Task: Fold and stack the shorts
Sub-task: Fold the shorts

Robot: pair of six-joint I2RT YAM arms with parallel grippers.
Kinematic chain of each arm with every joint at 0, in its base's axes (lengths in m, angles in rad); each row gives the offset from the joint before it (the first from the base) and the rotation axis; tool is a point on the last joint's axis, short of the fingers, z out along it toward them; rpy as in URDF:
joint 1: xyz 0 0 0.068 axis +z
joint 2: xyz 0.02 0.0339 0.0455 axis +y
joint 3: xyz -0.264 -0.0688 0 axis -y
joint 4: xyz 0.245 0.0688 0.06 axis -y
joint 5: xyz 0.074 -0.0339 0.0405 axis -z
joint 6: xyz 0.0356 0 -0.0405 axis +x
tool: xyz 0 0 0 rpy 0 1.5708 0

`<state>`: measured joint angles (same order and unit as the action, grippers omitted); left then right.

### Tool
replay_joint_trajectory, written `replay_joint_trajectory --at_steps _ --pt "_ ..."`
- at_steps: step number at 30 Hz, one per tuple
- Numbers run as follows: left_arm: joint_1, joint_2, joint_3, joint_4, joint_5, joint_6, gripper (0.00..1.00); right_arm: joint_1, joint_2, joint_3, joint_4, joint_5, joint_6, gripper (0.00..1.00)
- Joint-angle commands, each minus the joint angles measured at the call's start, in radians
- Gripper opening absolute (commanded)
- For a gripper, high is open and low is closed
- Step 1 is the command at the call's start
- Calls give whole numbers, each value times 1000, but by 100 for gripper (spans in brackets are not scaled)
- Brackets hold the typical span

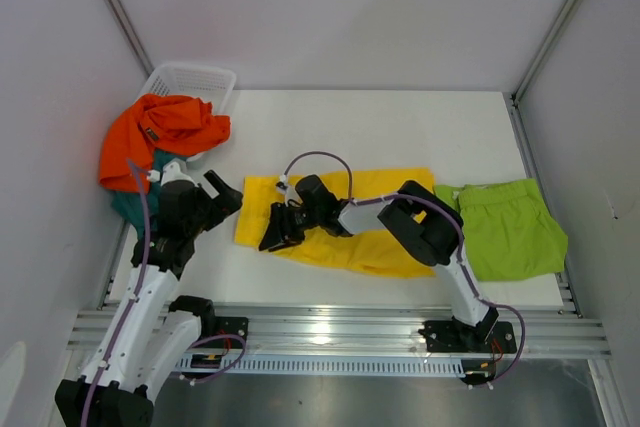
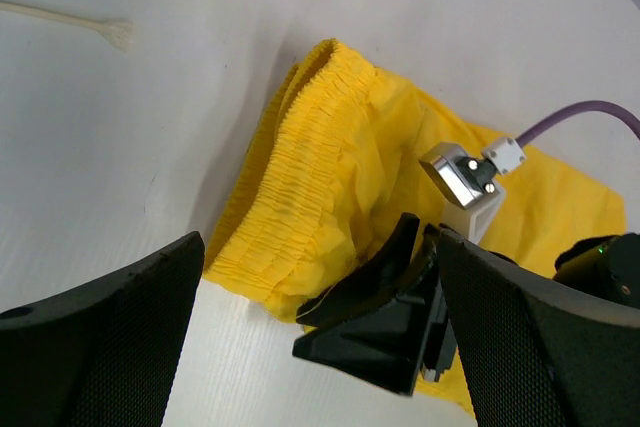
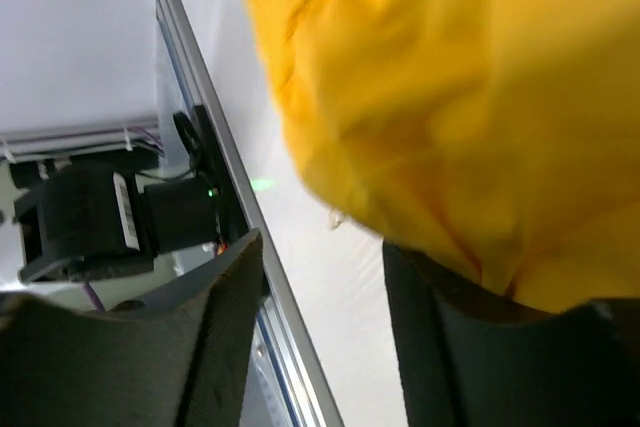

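My left gripper should move back until my right gripper, which is crowding the near end of the yellow waistband [image 1: 249,236], moves toward the far side of the table, and then pinch that waistband end [image 2: 262,282].
The yellow shorts [image 1: 385,217] lie spread across the middle of the table, with the gathered waistband [image 2: 310,137] at their left end. My right gripper [image 1: 278,235] sits low at that left end. Its jaws stand apart over bare table, and yellow cloth [image 3: 450,97] drapes over one finger [image 3: 450,347]. My left gripper [image 1: 226,193] hovers open just left of the waistband, pointing at the right gripper [image 2: 385,312]. Lime green shorts [image 1: 510,227] lie flat at the right. Orange shorts [image 1: 160,132] are heaped at the far left over teal shorts [image 1: 128,205].
A white mesh basket [image 1: 195,79] stands at the back left, partly under the orange heap. A metal rail [image 1: 340,322] runs along the table's near edge. White walls close in on both sides. A pale cord with a frayed end [image 2: 70,19] lies on the table beyond the waistband.
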<state>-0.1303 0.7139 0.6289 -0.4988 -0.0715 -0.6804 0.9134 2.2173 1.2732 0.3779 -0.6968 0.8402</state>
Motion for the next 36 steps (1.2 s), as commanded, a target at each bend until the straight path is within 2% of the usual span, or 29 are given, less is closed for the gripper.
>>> replay_joint_trajectory --at_steps 1,2,3,4,6,7,9,12,13,14,17,19,23,25,26,27,28,31,33,34,36 --pt "9 -44 44 -10 -10 4 99 24 -137 -47 -86 84 -105 56" --pt "9 -45 55 -35 -14 7 99 42 -200 -60 -112 155 -133 64" --pt "11 -42 74 -47 -17 8 99 54 -227 -67 -140 198 -162 66" --pt "11 -41 92 -61 -17 8 99 67 -254 -72 -204 239 -229 67" --pt "11 -31 118 -93 -2 13 99 114 -320 -75 -266 418 -297 70" --pt "11 -27 161 -104 18 19 99 134 -340 -84 -301 554 -356 70" --pt "11 -13 196 -151 64 27 99 194 -388 -92 -329 685 -418 70" --pt "11 -11 290 -266 64 22 99 292 -427 -110 -323 974 -551 73" --pt "11 -19 314 -277 64 22 99 317 -426 -110 -318 1034 -590 73" --pt "11 -27 328 -283 64 21 99 338 -420 -103 -312 1160 -655 74" --pt "11 -53 325 -273 64 21 99 378 -384 -80 -324 1304 -707 78" --pt "12 -45 293 -265 64 27 99 349 -381 -66 -342 1278 -684 79" --pt "17 21 226 -207 107 28 99 283 -406 -97 -298 1134 -619 76" --pt "21 32 154 -161 127 22 99 251 -403 -89 -287 1073 -581 70" --pt "21 33 119 -140 131 12 99 216 -403 -89 -278 992 -566 66" --pt "23 35 95 -91 139 9 99 197 -404 -93 -263 937 -552 55" --pt "24 35 48 -72 148 7 99 173 -403 -103 -226 880 -514 50" --pt "27 10 -16 -8 177 -5 99 66 -363 -85 -159 517 -442 30" --pt "29 -13 -63 25 188 -28 99 -3 -282 -45 -149 406 -383 15" --pt "29 -49 -102 37 199 -39 99 -20 -253 -19 -154 326 -371 12" --pt "29 -89 -184 63 240 -86 99 -59 -193 61 -163 271 -356 6"
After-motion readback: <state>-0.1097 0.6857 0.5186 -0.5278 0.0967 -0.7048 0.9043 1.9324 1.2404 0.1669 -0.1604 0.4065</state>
